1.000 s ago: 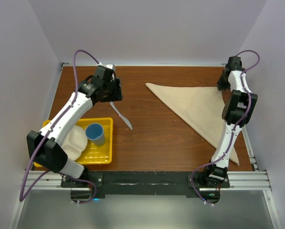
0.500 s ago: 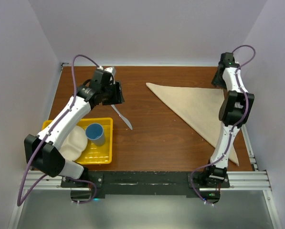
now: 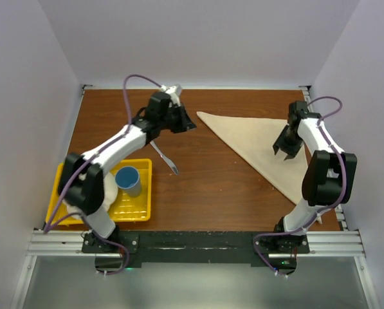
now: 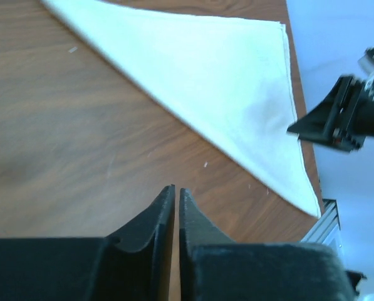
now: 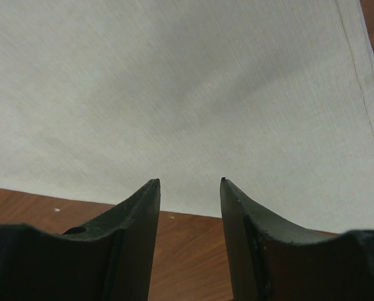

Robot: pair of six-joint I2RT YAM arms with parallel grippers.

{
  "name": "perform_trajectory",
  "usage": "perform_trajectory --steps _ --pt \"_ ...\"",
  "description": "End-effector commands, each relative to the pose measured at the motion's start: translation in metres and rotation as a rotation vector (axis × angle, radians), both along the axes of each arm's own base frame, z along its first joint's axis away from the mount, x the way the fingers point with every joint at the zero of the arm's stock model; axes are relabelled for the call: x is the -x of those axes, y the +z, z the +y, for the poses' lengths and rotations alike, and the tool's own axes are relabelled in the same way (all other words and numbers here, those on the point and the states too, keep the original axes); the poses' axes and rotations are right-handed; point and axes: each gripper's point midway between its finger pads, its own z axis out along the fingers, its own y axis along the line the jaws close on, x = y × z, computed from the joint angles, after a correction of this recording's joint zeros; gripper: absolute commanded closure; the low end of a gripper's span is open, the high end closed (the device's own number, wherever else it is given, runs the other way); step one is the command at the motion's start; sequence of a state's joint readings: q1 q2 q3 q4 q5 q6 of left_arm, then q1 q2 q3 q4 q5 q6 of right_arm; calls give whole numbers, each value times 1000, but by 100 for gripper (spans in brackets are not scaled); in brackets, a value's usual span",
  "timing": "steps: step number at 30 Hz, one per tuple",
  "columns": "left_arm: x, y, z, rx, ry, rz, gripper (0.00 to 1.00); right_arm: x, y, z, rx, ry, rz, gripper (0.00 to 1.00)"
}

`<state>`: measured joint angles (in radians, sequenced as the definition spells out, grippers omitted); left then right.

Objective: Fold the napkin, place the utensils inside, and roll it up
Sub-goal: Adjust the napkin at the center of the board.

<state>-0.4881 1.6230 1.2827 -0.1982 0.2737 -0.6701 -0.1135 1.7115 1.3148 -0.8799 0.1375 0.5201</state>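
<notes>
The napkin's near corner [image 4: 314, 209] is close up against the table's edge. Next, my left gripper presses on the napkin's far tip [image 3: 202, 115] and drags it toward the knife's side first.
The beige napkin [image 3: 265, 141] lies folded in a triangle on the right half of the brown table; it also fills the right wrist view [image 5: 187, 94] and shows in the left wrist view [image 4: 218, 81]. A slim silver knife [image 3: 164, 159] lies loose on the wood, left of centre. My left gripper [image 3: 190, 125] hangs just left of the napkin's left tip and beyond the knife, its jaws shut with nothing between them [image 4: 176, 188]. My right gripper [image 3: 282, 152] hovers over the napkin's right part, open and empty [image 5: 190, 182].
A yellow tray [image 3: 146, 193] at the near left holds a blue cup [image 3: 128, 178] and a white divided plate [image 3: 105, 193]. Pale walls close in the table at the back and both sides. The left arm reaches across the tray's far side.
My left arm swung right, off the knife toward the napkin's tip, and its jaws shut. My right arm came forward from the back right corner to over the napkin, and its jaws opened.
</notes>
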Motion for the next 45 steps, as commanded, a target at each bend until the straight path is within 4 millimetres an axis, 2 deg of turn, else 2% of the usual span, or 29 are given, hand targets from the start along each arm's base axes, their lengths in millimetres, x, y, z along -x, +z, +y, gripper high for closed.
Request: perform_trajectory --steps 1,2,3,4,5,6,7,8,9,10,11,12,17,18,21,25,27,31,34,38,41,43,45 --pt "-51 0 -74 139 -58 -81 97 29 6 1 3 -20 31 54" --pt "-67 14 -85 159 -54 -114 99 31 10 2 -3 -31 18 54" --pt "-79 -16 -94 141 -48 -66 100 34 10 2 -8 -36 18 55" --pt "-88 -21 -99 144 -36 -64 100 39 8 3 -12 -38 26 56" --pt "-103 -7 -107 169 -31 -98 100 41 10 2 -12 -47 26 57" --pt "-112 -33 -112 151 -22 -66 100 45 10 0 2 -55 37 58" --pt "-120 -39 -113 136 -1 -61 100 54 8 -1 11 -67 70 60" --pt "-132 -29 -116 145 12 -87 100 58 9 -4 24 -88 79 61" --pt "-138 -47 -118 128 24 -67 100 62 9 -7 36 -100 88 61" --pt "-145 -51 -118 126 45 -68 100 70 7 -12 61 -115 110 62" --pt "-149 -50 -120 131 52 -73 100 77 6 -20 73 -146 122 62" --pt "-153 -64 -119 122 56 -57 100 82 7 -26 84 -170 128 63" --pt "-159 -102 -111 66 89 -4 100 129 -5 -58 82 -348 202 64" --pt "-160 -111 -109 61 97 13 100 137 -6 -59 78 -374 203 64" --pt "-163 -122 -104 51 106 26 100 161 -11 -67 97 -485 233 69" --pt "-168 -131 -99 32 104 25 100 185 -23 -75 103 -607 278 75" --pt "-171 -135 -96 24 105 25 100 193 -31 -73 78 -655 288 77" --pt "-172 -138 -91 21 103 40 100 203 -34 -77 123 -709 292 81" --pt "-173 -131 -91 8 91 27 100 213 -37 -80 160 -757 310 83" --pt "-176 -116 -90 7 82 3 100 214 -48 -79 154 -767 328 85" --pt "-175 -107 -93 37 74 4 100 211 -40 -83 168 -772 327 89" --pt "-175 -105 -96 61 72 9 100 203 -19 -96 219 -787 264 90" --pt "-174 -110 -98 79 78 28 100 199 -8 -106 266 -810 246 90"
